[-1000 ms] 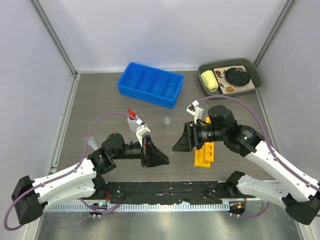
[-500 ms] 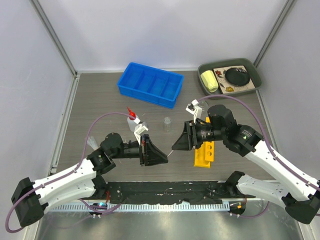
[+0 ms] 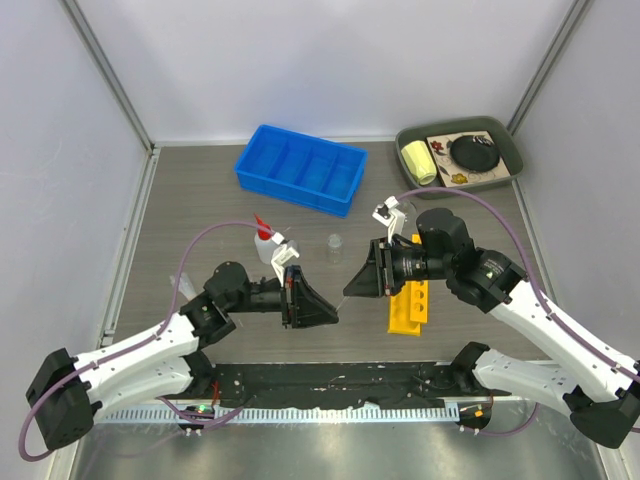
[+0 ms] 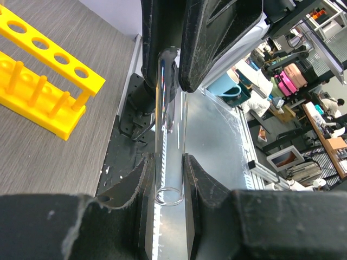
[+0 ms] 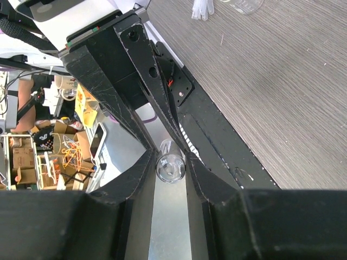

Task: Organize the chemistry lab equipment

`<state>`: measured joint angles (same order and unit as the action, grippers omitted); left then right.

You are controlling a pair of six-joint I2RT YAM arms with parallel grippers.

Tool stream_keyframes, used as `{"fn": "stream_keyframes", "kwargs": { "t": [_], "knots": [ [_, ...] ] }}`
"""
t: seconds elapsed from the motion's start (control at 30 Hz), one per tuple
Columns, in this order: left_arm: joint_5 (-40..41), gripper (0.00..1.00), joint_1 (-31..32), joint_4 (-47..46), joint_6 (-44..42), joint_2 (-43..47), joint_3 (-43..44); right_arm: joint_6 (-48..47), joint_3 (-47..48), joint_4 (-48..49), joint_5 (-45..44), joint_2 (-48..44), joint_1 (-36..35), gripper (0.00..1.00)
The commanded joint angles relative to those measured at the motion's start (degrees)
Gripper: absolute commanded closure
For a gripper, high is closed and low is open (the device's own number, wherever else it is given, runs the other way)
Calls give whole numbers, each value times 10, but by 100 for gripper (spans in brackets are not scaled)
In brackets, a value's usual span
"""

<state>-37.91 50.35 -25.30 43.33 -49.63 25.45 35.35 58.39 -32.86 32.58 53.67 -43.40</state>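
My left gripper is closed on the test tube's open end [image 4: 169,195]. It should open and move away before my right gripper takes the test tube to the yellow rack [image 3: 406,311].
A clear glass test tube [image 4: 164,108] is held level between my two grippers above the table's front middle. My right gripper [image 3: 352,285] is shut on its rounded end [image 5: 171,168]. My left gripper [image 3: 328,312] is shut on its open end [image 4: 169,196], and its fingers [image 4: 142,173] touch the glass. In the wrist views the left gripper [image 4: 165,162] and right gripper [image 5: 169,157] face each other. The yellow holed rack [image 3: 410,305] lies under the right arm and shows in the left wrist view [image 4: 43,81]. A white squeeze bottle with a red nozzle [image 3: 265,243] and a small beaker [image 3: 334,248] stand behind.
A blue divided bin [image 3: 300,168] sits at the back middle. A dark green tray [image 3: 510,150] with a yellow roll and a black disc is at the back right. Clear pipettes [image 5: 201,6] lie on the table at the left. White walls enclose the table.
My right gripper has closed on the tube held by the left gripper.
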Motion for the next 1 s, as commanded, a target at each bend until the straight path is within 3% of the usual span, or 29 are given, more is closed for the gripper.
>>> {"fn": "stream_keyframes", "kwargs": {
  "t": [0.0,0.13,0.17,0.23,0.43,0.5,0.73,0.97],
  "knots": [
    [3,95,-13,-19,3,0,15,6,9,28,5,-1,-6,79],
    [15,76,-17,26,-9,8,35,1,14,15,-15,-1,-6,83],
    [22,65,-19,51,-10,10,39,-1,15,11,-22,-1,-6,83],
    [33,60,-21,84,-20,12,59,-12,26,-10,-56,1,-6,84],
    [85,1,-21,235,-58,34,117,-34,66,-67,-158,14,-6,87],
    [115,0,-21,291,-66,50,136,-40,81,-91,-188,25,-6,87],
    [194,0,-21,480,-80,59,202,-38,126,-165,-430,53,-6,88],
    [215,0,-21,519,-83,102,184,-27,109,-164,-599,83,-6,90]
  ]
}}
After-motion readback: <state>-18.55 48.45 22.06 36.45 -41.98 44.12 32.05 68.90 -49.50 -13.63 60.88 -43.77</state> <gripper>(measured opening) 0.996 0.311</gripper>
